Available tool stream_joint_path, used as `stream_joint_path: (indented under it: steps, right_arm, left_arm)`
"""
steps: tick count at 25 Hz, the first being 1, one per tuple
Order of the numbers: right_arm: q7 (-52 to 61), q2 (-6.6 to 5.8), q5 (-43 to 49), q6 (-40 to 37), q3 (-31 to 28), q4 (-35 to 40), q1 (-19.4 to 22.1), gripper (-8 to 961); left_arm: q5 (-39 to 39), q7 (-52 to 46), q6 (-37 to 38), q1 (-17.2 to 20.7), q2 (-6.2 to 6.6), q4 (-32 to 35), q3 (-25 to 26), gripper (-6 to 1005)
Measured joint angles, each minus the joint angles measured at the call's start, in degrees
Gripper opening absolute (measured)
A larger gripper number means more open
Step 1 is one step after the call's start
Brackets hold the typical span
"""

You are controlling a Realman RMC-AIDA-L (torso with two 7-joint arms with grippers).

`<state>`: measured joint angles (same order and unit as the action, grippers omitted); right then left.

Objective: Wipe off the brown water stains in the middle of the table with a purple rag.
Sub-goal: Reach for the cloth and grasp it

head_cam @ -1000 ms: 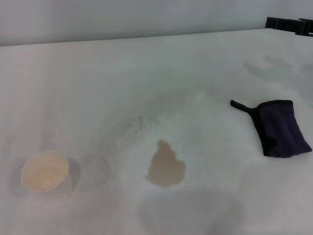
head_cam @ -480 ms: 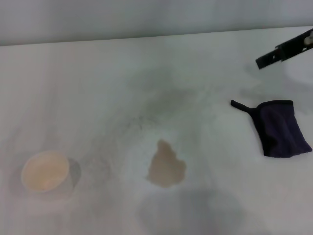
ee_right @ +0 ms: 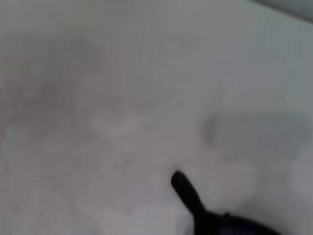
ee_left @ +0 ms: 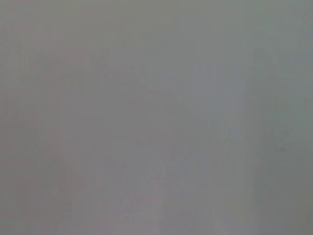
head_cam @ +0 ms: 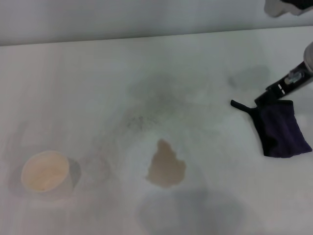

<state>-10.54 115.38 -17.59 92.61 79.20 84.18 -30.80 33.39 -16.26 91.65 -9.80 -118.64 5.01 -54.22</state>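
My right gripper should keep going down into the rag's body and close there, as its fingers are over the far edge of the flat purple rag.
The brown water stain, a tan blob with a small upper lobe, lies in the middle of the white table. The dark purple rag lies flat at the right, its thin loop tail pointing toward the middle. My right gripper reaches in from the upper right and hangs just over the rag's far edge, beside the tail. The right wrist view shows the tail and a corner of the rag. The left gripper is out of view; its wrist view shows only plain grey.
A cream-coloured cup stands at the near left of the table. Faint grey speckled smudges lie beyond the stain. The table's far edge meets a grey wall.
My right gripper has come in from the far right corner and moved down and toward me, to the rag's far edge. Rag, stain and cup have not moved.
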Motion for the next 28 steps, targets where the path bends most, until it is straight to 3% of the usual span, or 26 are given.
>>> stream_joint_path:
  steps: [14, 23, 28]
  right_arm:
    - [-1.8, -0.24, 0.6, -5.0, 0.2, -14.1, -3.3, 841]
    - [-0.7, -0.04, 4.1, -7.3, 0.3, -19.7, -4.9, 688]
    - [-0.6, -0.02, 4.2, -8.5, 0.1, -22.4, -5.8, 693]
  left_arm:
    - [0.1, 0.0, -0.5, -0.7, 0.01, 0.0, 0.0, 891]
    - [0.3, 0.4, -0.7, -1.5, 0.01, -0.1, -0.1, 892]
    - [0.3, 0.4, -0.8, -1.5, 0.07, -0.1, 0.0, 892]
